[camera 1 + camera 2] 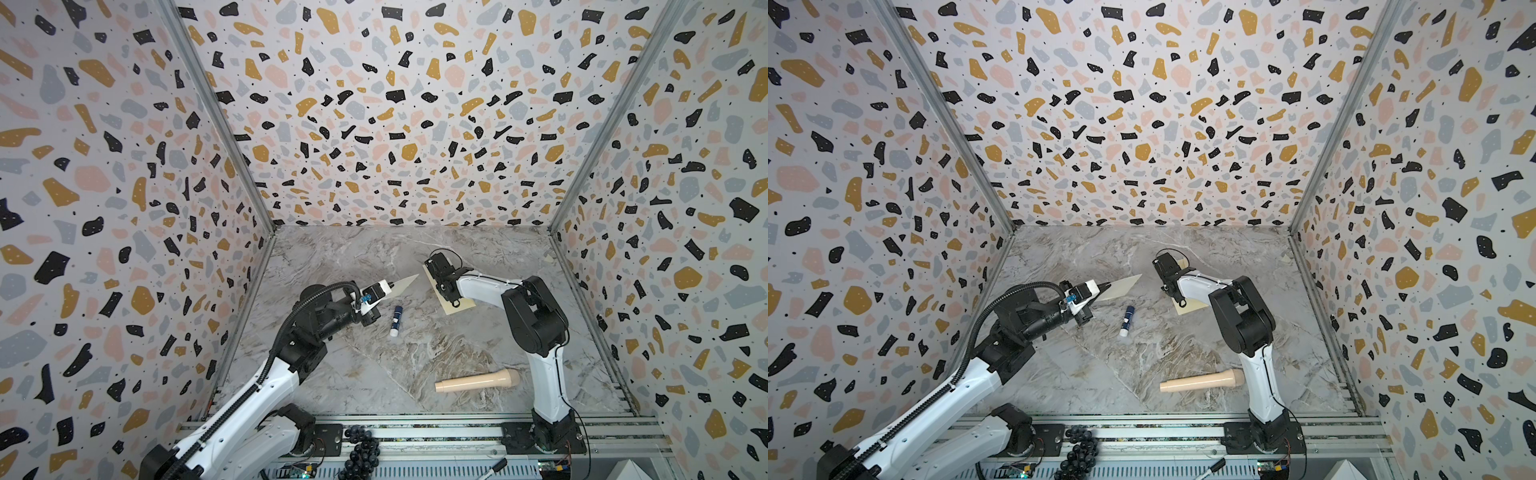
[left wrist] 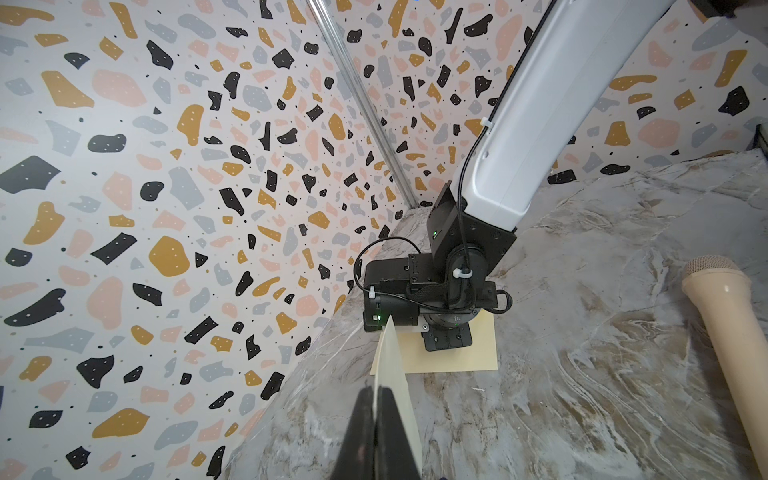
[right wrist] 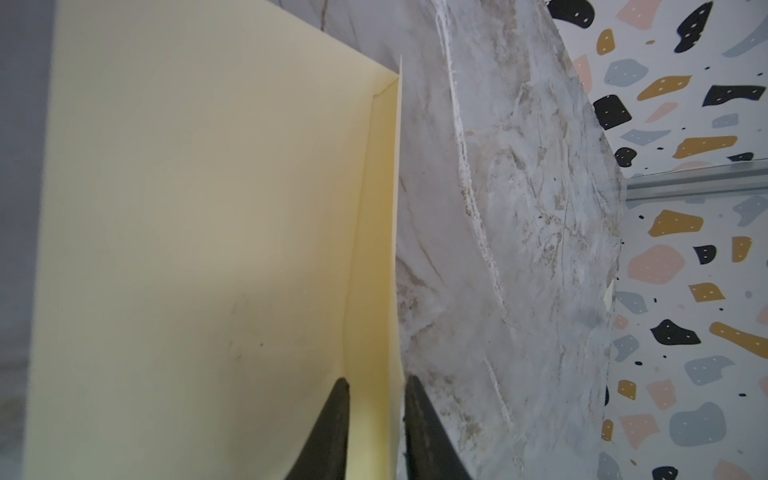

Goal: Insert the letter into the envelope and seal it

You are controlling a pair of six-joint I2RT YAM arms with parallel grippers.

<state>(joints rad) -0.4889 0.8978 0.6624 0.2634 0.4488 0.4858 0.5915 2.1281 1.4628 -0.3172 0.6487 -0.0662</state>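
Observation:
Next, I back my right gripper off and use it to straighten the envelope from its flap side [image 3: 379, 224] before it goes back to the envelope's flap, because the envelope lies slanted [image 1: 461, 304] under my right gripper.
My left gripper [image 1: 390, 286] [image 2: 376, 390] is shut on one edge of the letter [image 1: 403, 284] [image 2: 392, 365], a pale tan sheet held off the table and seen nearly edge-on. The pale yellow envelope [image 1: 463, 306] [image 2: 457, 361] lies flat on the marble table, right of centre. My right gripper [image 2: 446, 340] [image 3: 376, 386] points down at its far end. In the right wrist view the envelope's flap [image 3: 380, 249] stands up between the two fingers. One finger touches the flap and a gap shows on the other side, so the jaws are open.
A blue-and-white glue stick [image 1: 396, 320] lies between the arms. A beige microphone [image 1: 478, 381] lies near the front, beside the right arm's base. Black beads [image 1: 361, 451] and a marker [image 1: 496, 465] sit on the front rail. Patterned walls enclose three sides.

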